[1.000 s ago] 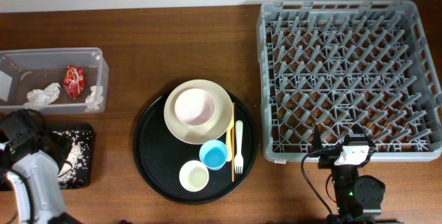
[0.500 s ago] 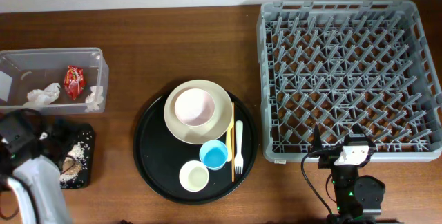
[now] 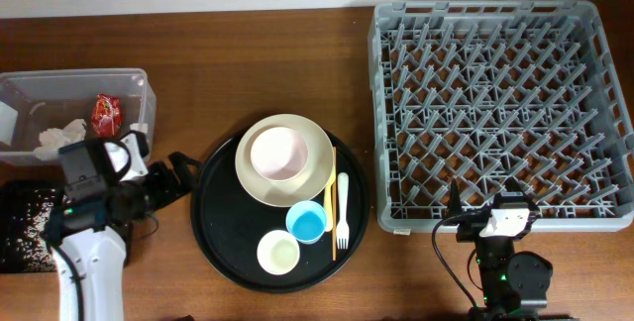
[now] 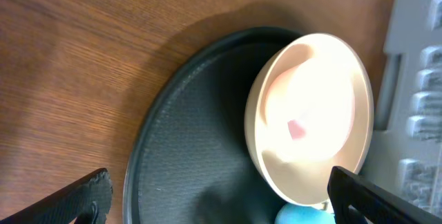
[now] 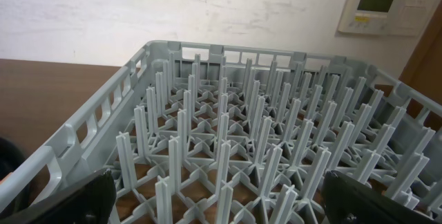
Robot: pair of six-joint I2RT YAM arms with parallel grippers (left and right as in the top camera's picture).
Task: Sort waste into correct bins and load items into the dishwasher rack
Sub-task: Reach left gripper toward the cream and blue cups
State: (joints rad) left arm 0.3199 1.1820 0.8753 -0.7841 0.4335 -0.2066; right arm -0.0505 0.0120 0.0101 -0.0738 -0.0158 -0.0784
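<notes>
The small cream cup's free rim (image 3: 262,251) is across open tray (image 3: 234,232) from my left gripper, so I should keep going there until my fingers straddle the cup's side.
The clear tub (image 3: 69,88) at the far left holds white tissues (image 3: 57,137) and the red wrapper (image 3: 104,113). In front of it, the black tray (image 3: 25,227) carries rice grains (image 3: 35,224). On the round black tray (image 3: 223,227) sit the cream plate (image 3: 312,177) with the pink bowl (image 3: 277,153), blue cup (image 3: 307,222), small cream cup (image 3: 278,253), yellow utensil (image 3: 332,207) and white fork (image 3: 342,212). My left gripper (image 3: 176,178) hangs open and empty at the round tray's left edge. In the left wrist view the gripper (image 4: 224,196) faces the bowl (image 4: 311,113). My right gripper (image 5: 228,200) is open at the front edge of the grey rack (image 3: 500,113).
The rack (image 5: 242,127) stands empty, its pegs upright, against the table's back right. Bare wood lies between the tub and the round tray (image 4: 186,148). A wall with a thermostat panel (image 5: 376,3) is behind the rack.
My left arm has swung right from over the black tray of rice to the round tray's left edge, and its jaws have opened. The right arm has not moved.
</notes>
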